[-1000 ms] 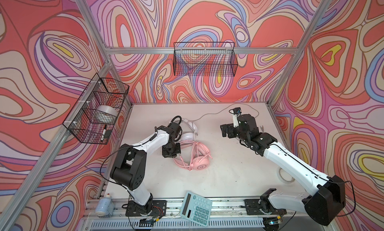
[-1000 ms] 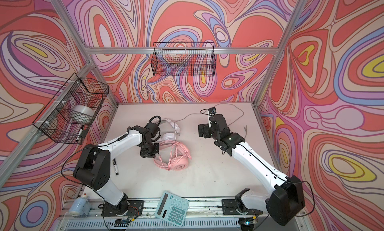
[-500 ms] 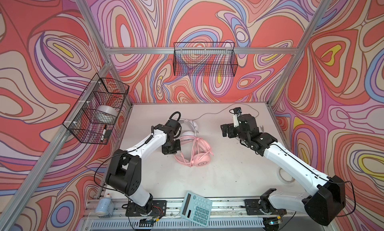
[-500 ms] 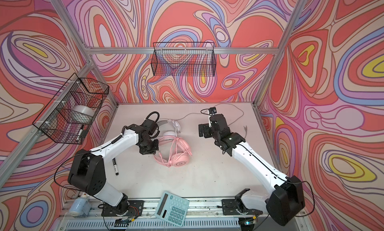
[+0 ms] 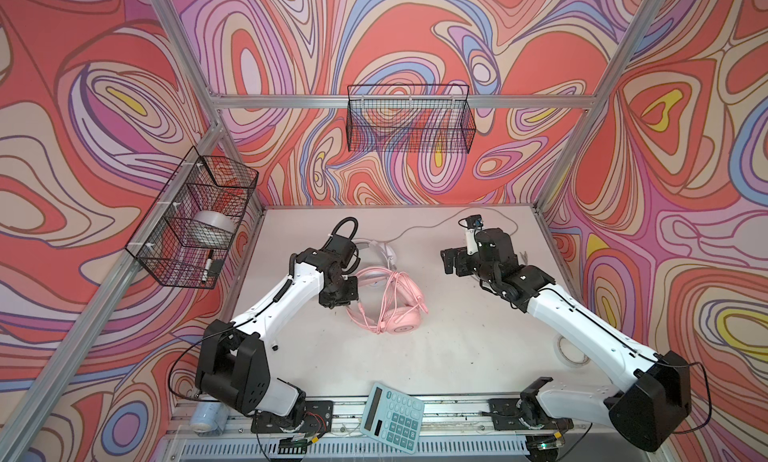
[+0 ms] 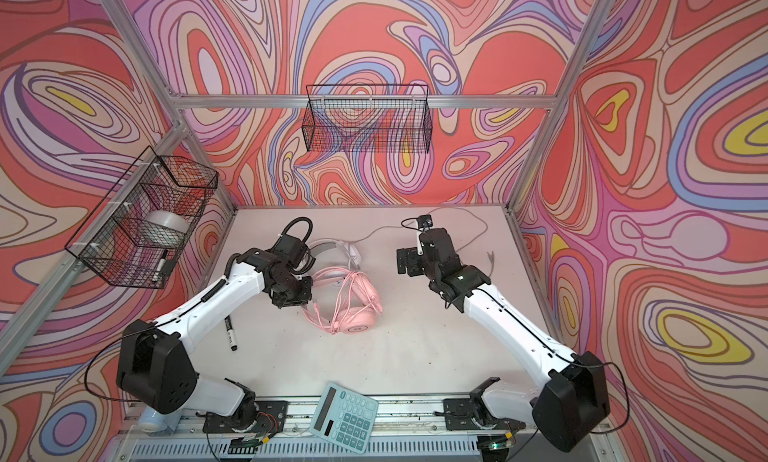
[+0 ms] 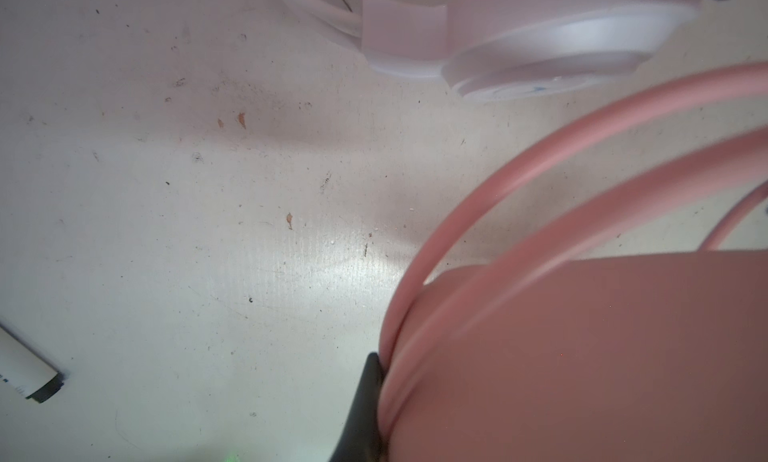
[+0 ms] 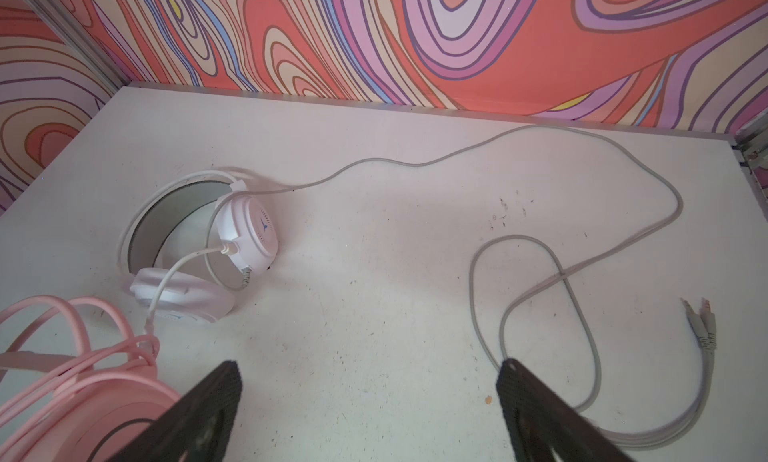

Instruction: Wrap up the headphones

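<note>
The pink headphones are crowded against the white headphones' near ear cup point(image 8: 182, 294). My left gripper should pull the pink headphones toward the front point(image 5: 361, 351) and put them down clear.
My left gripper holds the pink headphones point(image 5: 399, 320) point(image 6: 357, 318) up above mid-table, their pink cable looped over the headband. My left gripper point(image 5: 337, 304) point(image 6: 291, 304) holds them at their left side. In the left wrist view one black fingertip point(image 7: 371, 368) presses on the pink headband point(image 7: 478, 214); pink plastic hides the other finger. The white headphones point(image 5: 374, 247) point(image 8: 245, 231) lie just behind, their greyish cable point(image 8: 540, 272) trailing loose toward the back right and ending in plugs point(image 8: 702, 318). My right gripper point(image 5: 451, 264) point(image 8: 368, 368) hovers open and empty to the right of both pairs of headphones.
A teal calculator point(image 5: 392, 416) sits on the front rail. A marker point(image 6: 230, 335) lies under the left arm. A tape roll point(image 5: 571, 351) rests at the right edge. Wire baskets hang on the left wall point(image 5: 195, 223) and back wall point(image 5: 409, 123).
The left arm's elbow has swung toward the front while its gripper kept hold of the pink headphones, which shifted slightly. The right arm has not moved.
</note>
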Motion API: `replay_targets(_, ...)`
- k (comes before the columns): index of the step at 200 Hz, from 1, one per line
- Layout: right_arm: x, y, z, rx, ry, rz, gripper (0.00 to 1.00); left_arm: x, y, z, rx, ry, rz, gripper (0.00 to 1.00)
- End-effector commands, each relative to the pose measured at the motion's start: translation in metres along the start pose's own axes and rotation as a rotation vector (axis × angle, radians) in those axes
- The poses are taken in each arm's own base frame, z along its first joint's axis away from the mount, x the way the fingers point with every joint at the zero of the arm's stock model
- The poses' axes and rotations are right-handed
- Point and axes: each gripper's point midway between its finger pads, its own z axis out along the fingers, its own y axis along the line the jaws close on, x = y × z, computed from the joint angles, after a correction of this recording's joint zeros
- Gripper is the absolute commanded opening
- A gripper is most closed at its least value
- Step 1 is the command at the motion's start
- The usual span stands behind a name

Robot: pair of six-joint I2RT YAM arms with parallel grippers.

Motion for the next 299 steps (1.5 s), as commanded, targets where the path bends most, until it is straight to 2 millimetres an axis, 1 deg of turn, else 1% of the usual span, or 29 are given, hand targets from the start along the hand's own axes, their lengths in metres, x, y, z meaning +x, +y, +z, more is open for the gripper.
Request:
replay_targets(1, 0.0, 0.0, 0.001, -0.009, -0.004, 0.006, 0.98, 0.021, -0.005, -0.002, 0.049, 0.048, 0.036, 0.0)
replay_targets(22, 0.001, 0.0, 0.001, -0.01, -0.002, 0.009, 0.99, 0.03, -0.005, 0.003, 0.066, 0.064, 0.039, 0.0)
replay_targets(33, 0.002, 0.001, 0.002, -0.012, 0.002, 0.01, 0.99, 0.03, -0.005, 0.005, 0.072, 0.06, 0.037, 0.0)
replay_targets(52, 0.002, 0.002, 0.002, -0.019, 0.0, 0.015, 0.98, 0.026, -0.007, 0.006, 0.078, 0.044, 0.03, 0.0)
replay_targets(74, 0.003, 0.003, 0.003, -0.026, 0.002, 0.02, 0.98, 0.015, -0.013, 0.006, 0.09, 0.024, 0.024, 0.0)
replay_targets(90, 0.003, 0.004, 0.003, -0.034, 0.006, 0.023, 0.98, 0.007, -0.024, 0.004, 0.126, 0.017, 0.036, 0.0)
replay_targets(106, 0.007, 0.004, 0.006, -0.03, 0.022, 0.023, 0.99, 0.003, -0.031, 0.001, 0.133, 0.009, 0.06, 0.0)
replay_targets(133, 0.012, 0.011, 0.012, -0.082, 0.076, 0.037, 0.97, 0.004, -0.037, -0.006, 0.129, 0.007, 0.11, 0.0)
replay_targets(151, 0.014, 0.017, 0.024, -0.125, 0.145, 0.051, 0.94, 0.005, -0.038, -0.013, 0.132, -0.004, 0.124, 0.0)
replay_targets(182, 0.019, 0.041, 0.052, -0.238, 0.285, 0.027, 0.92, 0.013, -0.029, -0.019, 0.105, 0.0, 0.142, 0.0)
replay_targets(212, 0.02, 0.063, 0.083, -0.333, 0.365, 0.02, 0.9, 0.024, -0.019, -0.022, 0.085, 0.006, 0.151, 0.0)
replay_targets(220, 0.018, 0.069, 0.089, -0.363, 0.373, 0.021, 0.89, 0.026, -0.018, -0.024, 0.084, 0.002, 0.152, 0.0)
replay_targets(226, 0.014, 0.075, 0.088, -0.392, 0.368, 0.022, 0.89, 0.027, -0.016, -0.025, 0.081, -0.004, 0.151, 0.0)
replay_targets(228, 0.02, 0.075, 0.094, -0.397, 0.388, 0.025, 0.89, 0.028, -0.016, -0.025, 0.081, -0.004, 0.151, 0.0)
replay_targets(232, 0.022, 0.079, 0.098, -0.416, 0.398, 0.026, 0.89, 0.029, -0.015, -0.026, 0.082, -0.007, 0.15, 0.0)
replay_targets(243, 0.024, 0.088, 0.102, -0.455, 0.413, 0.03, 0.88, 0.03, -0.014, -0.028, 0.08, -0.012, 0.151, 0.0)
replay_targets(255, 0.031, 0.097, 0.106, -0.48, 0.436, 0.022, 0.87, 0.031, -0.013, -0.028, 0.081, -0.014, 0.15, 0.0)
replay_targets(280, 0.054, 0.115, 0.116, -0.494, 0.497, 0.008, 0.87, 0.034, -0.011, -0.026, 0.073, -0.002, 0.152, 0.0)
replay_targets(299, 0.065, 0.125, 0.124, -0.495, 0.51, 0.011, 0.88, 0.035, -0.01, -0.025, 0.067, 0.004, 0.156, 0.0)
